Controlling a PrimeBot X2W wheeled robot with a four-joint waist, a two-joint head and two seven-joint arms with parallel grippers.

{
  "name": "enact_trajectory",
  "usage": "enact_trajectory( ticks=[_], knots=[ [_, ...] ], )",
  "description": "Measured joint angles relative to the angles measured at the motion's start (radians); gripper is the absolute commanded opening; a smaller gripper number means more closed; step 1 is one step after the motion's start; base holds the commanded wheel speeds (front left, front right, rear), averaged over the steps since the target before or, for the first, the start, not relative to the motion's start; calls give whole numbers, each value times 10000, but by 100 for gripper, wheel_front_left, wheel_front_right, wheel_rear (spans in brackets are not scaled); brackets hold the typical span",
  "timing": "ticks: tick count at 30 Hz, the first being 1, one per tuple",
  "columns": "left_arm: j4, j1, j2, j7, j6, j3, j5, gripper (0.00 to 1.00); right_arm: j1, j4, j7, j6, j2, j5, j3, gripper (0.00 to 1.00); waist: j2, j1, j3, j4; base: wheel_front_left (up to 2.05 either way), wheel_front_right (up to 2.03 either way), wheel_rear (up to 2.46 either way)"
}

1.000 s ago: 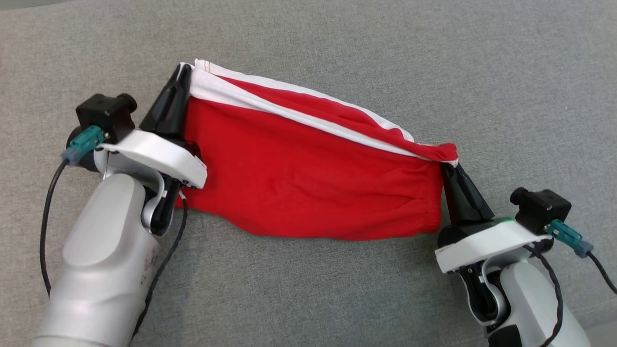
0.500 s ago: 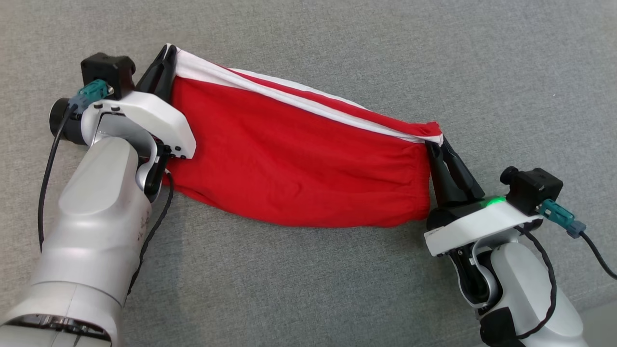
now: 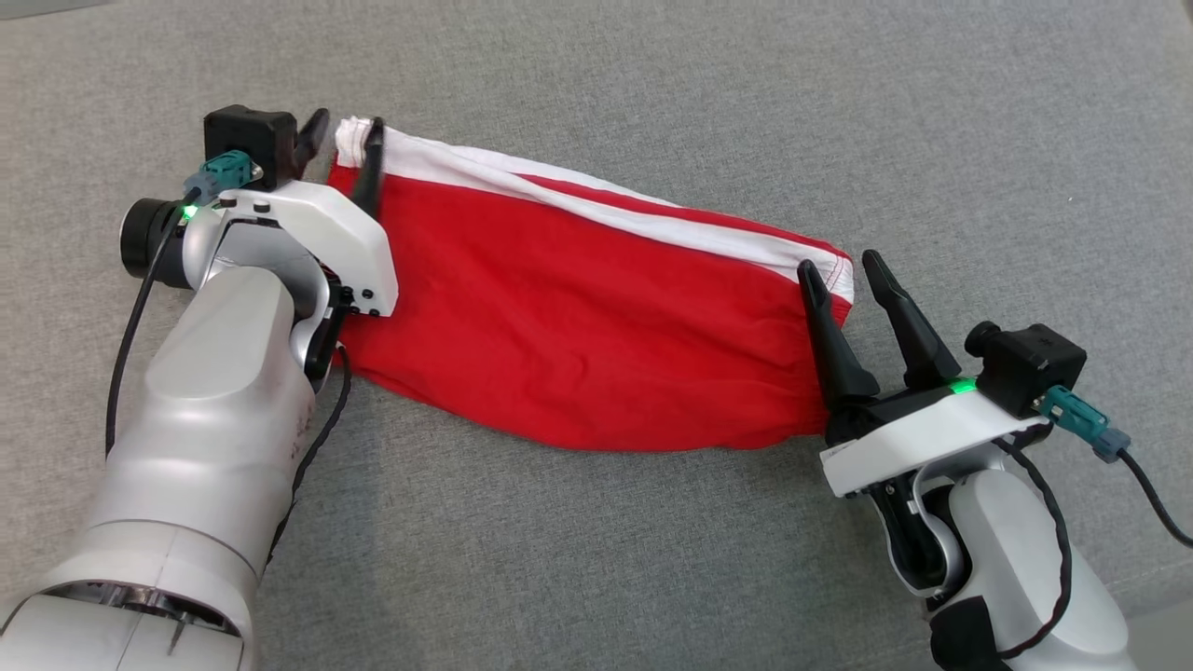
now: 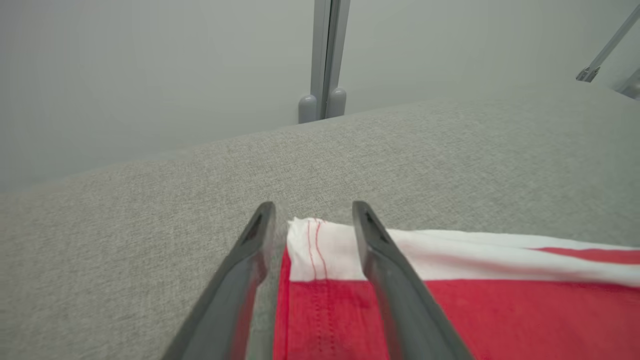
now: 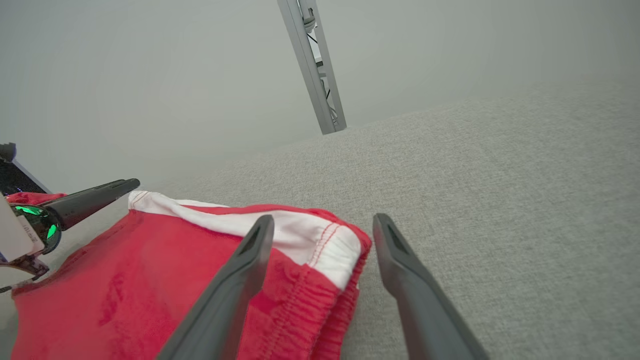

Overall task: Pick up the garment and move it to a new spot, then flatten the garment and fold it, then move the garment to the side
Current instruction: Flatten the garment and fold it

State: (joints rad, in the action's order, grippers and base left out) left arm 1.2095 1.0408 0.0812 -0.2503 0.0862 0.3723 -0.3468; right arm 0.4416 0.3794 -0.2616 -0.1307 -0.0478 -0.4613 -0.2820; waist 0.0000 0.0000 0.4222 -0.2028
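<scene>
The garment lies smooth [image 3: 436, 240] as far as the white corner [image 3: 353, 141], so the robot will make the white corner slide along when it pulls the near corner of that end of the garment.
The garment [image 3: 578, 317] is a red cloth with white bands along its far edge, lying folded and stretched out flat on the grey fabric surface. My left gripper [image 3: 347, 128] stands open over the garment's far left white corner [image 4: 320, 247], its fingers apart on either side of it. My right gripper [image 3: 841, 263] is open too, straddling the garment's right end [image 5: 320, 250] near the white band and the gathered red hem. Neither holds the cloth. The left gripper's fingertips [image 5: 107, 189] also appear at the left of the right wrist view.
A grey woven surface [image 3: 652, 559] spreads all around the garment. Metal frame posts [image 4: 325, 60] [image 5: 312, 65] rise beyond its far edge against a pale wall.
Both grippers have opened and let go of the garment's top corners. The cloth has dropped from taut to lying slack and flat on the surface.
</scene>
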Motion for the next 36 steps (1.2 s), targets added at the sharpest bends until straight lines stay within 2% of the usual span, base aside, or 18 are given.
enact_trajectory(
  ticks=[7,17,26,32,36],
  knots=[
    [144,120,-153,-10,111,155,-132,100,-224,-161,0,0,0,387,270,100,0,0,-309,100,0,0,0],
    [343,-542,-297,462,324,284,-782,100,-1124,-518,-2,0,8,1126,1590,100,0,0,-955,466,0,0,0],
    [502,-1444,-316,1799,403,380,-1478,100,-1899,-897,-2,0,-2,1532,2807,100,0,0,-1640,830,0,0,0],
    [525,-1829,-320,2811,407,316,-2105,100,-2070,-1047,-2,0,0,1503,2961,100,0,0,-1858,758,0,0,0],
    [489,-1955,-322,3095,418,309,-2307,100,-2103,-1095,-2,0,-2,1442,2926,100,0,0,-1896,618,0,0,0]
  ],
)
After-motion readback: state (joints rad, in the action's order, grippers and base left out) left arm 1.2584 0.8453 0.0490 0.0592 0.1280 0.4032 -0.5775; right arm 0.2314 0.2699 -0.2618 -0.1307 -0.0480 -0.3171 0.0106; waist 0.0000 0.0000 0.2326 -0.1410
